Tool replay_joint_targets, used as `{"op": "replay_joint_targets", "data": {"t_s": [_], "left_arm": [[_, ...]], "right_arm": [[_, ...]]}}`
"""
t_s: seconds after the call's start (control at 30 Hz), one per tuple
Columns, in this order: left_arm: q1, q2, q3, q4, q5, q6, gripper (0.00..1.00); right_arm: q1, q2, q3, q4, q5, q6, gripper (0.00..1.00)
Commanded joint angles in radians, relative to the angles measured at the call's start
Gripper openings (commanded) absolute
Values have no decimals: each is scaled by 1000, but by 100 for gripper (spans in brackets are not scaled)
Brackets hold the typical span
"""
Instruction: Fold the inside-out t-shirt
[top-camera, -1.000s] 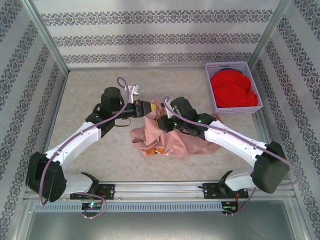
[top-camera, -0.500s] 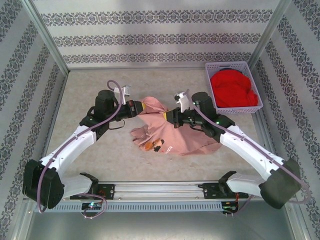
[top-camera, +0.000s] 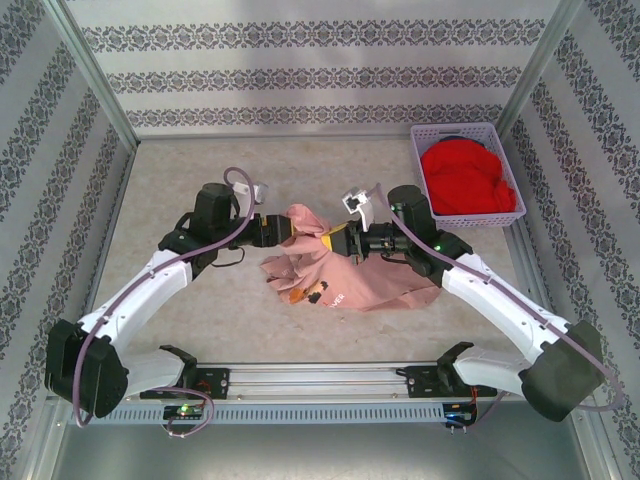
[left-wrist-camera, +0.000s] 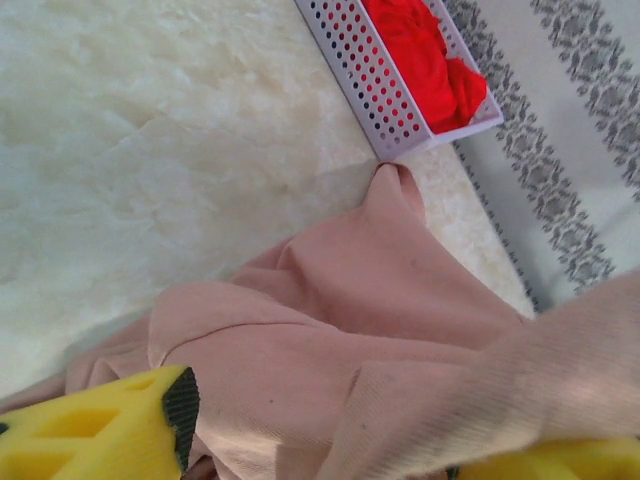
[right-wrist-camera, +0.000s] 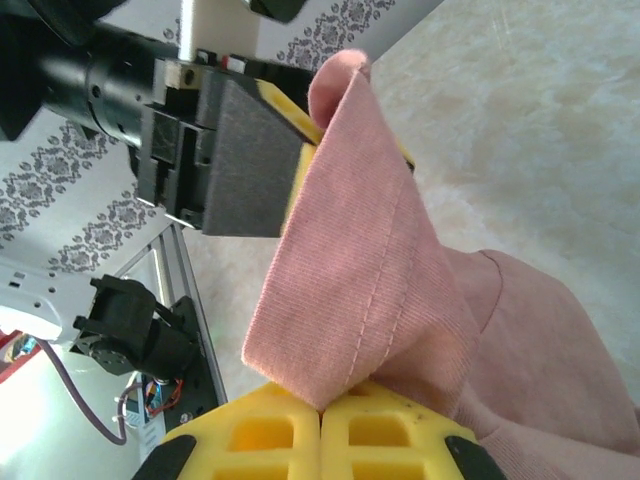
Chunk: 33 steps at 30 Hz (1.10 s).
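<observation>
Next, I shift my left gripper and pinch the fold's loose edge with it while my right gripper holds it steady, because the t-shirt's raised fold hangs over one finger of my left gripper.
The inside-out t-shirt lies crumpled mid-table, dusty pink, with a small orange and dark print at its near edge. A raised fold of it spans the gap between both grippers. My right gripper is shut on that fold; in the right wrist view its yellow fingertips meet on a stitched hem of the shirt. My left gripper faces it from the left. In the left wrist view its jaws stand apart, with shirt fabric lying between them and draped over the right finger.
A white perforated basket holding a bright red garment stands at the back right, just beyond the right arm. Bare marbled tabletop stretches left and behind the shirt. Patterned walls close in the sides and back.
One second ago the grippers were close together; they then drew apart, stretching the fabric. Now they are still farther apart than at first and my right gripper holds the fold higher.
</observation>
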Motion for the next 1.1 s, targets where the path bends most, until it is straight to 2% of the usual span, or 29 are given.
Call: {"op": "replay_joint_targets", "data": {"t_s": [0.0,0.23,0.4,0.53,0.67,0.73,0.8,0.83,0.97,1.07], "left_arm": [[-28,-44,50,-109,-53,112,73],[-31,-82,86,-152,-85,184,91],[-31,9,163,-188,-23,263,91],[-31,40,169,-164,96,266,84],[-32,87,176,-141,191,271,66],[-31,119,194,-144,202,270,49],[-32,142,210,-126,216,242,23],[-31,146,214,-114,217,224,14],[-32,114,198,-72,108,129,0],[-33,65,157,2,130,76,0]], "right_arm": [[-11,11,19,-25,-4,-47,0],[-14,32,41,-47,-18,-76,0],[-15,33,50,-66,-29,-94,0],[-23,26,60,-91,-25,-105,0],[-26,28,65,-94,-37,-108,0],[-26,28,69,-97,-41,-105,0],[-30,31,89,-117,-28,-84,0],[-33,33,105,-136,-19,-68,0],[-73,30,137,-151,-21,62,3],[-99,31,118,-65,-59,198,7]]}}
